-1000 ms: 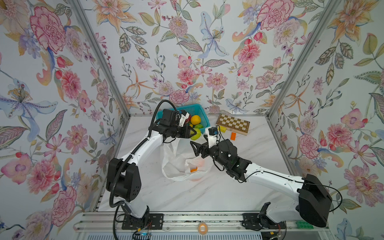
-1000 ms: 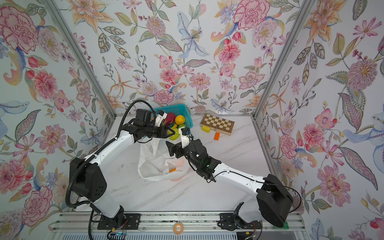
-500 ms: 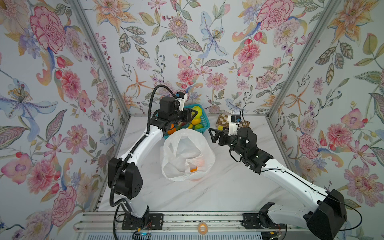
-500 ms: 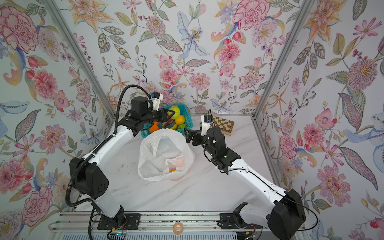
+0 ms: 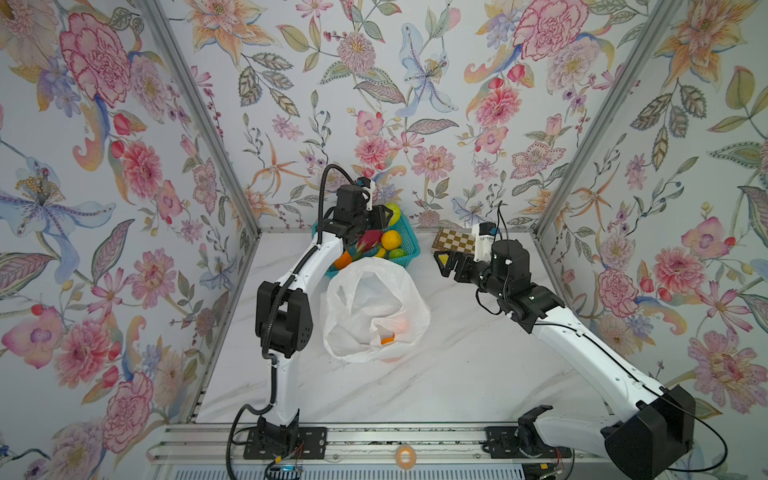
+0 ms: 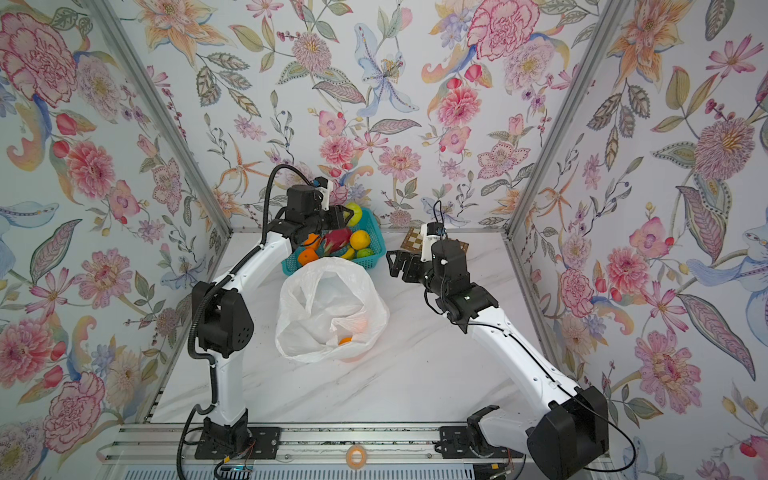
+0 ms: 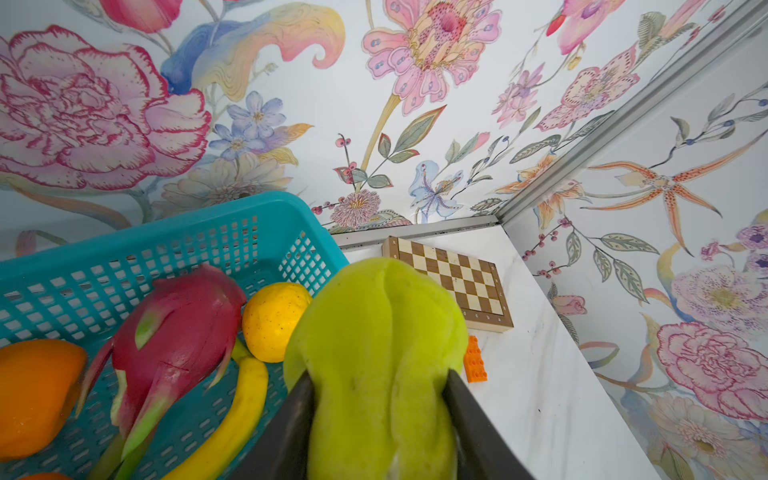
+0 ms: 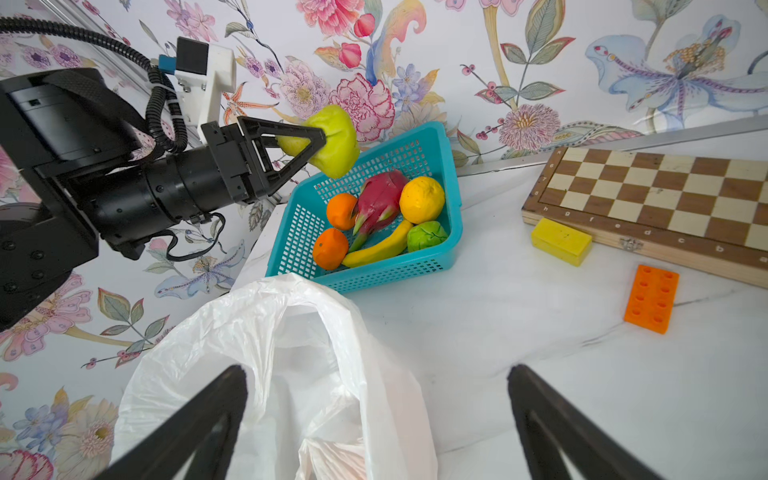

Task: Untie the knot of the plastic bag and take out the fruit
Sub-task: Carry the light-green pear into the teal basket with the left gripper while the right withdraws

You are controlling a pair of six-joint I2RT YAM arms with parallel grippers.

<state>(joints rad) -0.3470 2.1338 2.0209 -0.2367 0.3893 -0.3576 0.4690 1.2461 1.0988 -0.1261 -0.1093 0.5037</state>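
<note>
The orange fruit is covered by a fold of the plastic bag (image 5: 389, 324), so my left gripper should put down its yellow-green fruit and help my right gripper spread the bag (image 5: 364, 302).
The white plastic bag (image 5: 374, 307) lies open-mouthed in mid table, and no knot shows on it. Part of an orange fruit (image 5: 388, 338) peeks out inside. My left gripper (image 7: 378, 378) is shut on a yellow-green fruit (image 7: 374, 332) and hangs over the back of the teal basket (image 8: 453, 208). In the basket lie a dragon fruit (image 8: 380, 199), a yellow round fruit (image 8: 422, 199), two oranges (image 8: 330, 248), a green fruit (image 8: 428, 236) and a banana (image 8: 378, 249). My right gripper (image 8: 376, 370) is open and empty, raised just right of the bag.
A wooden chessboard (image 8: 665, 195) lies at the back right, with a yellow block (image 8: 561, 241) and an orange brick (image 8: 651, 298) in front of it. The basket stands against the back wall, touching the bag's far edge. Walls close in on three sides.
My right gripper has drawn back from the bag to the right. The left gripper has lifted the yellow-green fruit over the basket. The bag has stayed open.
</note>
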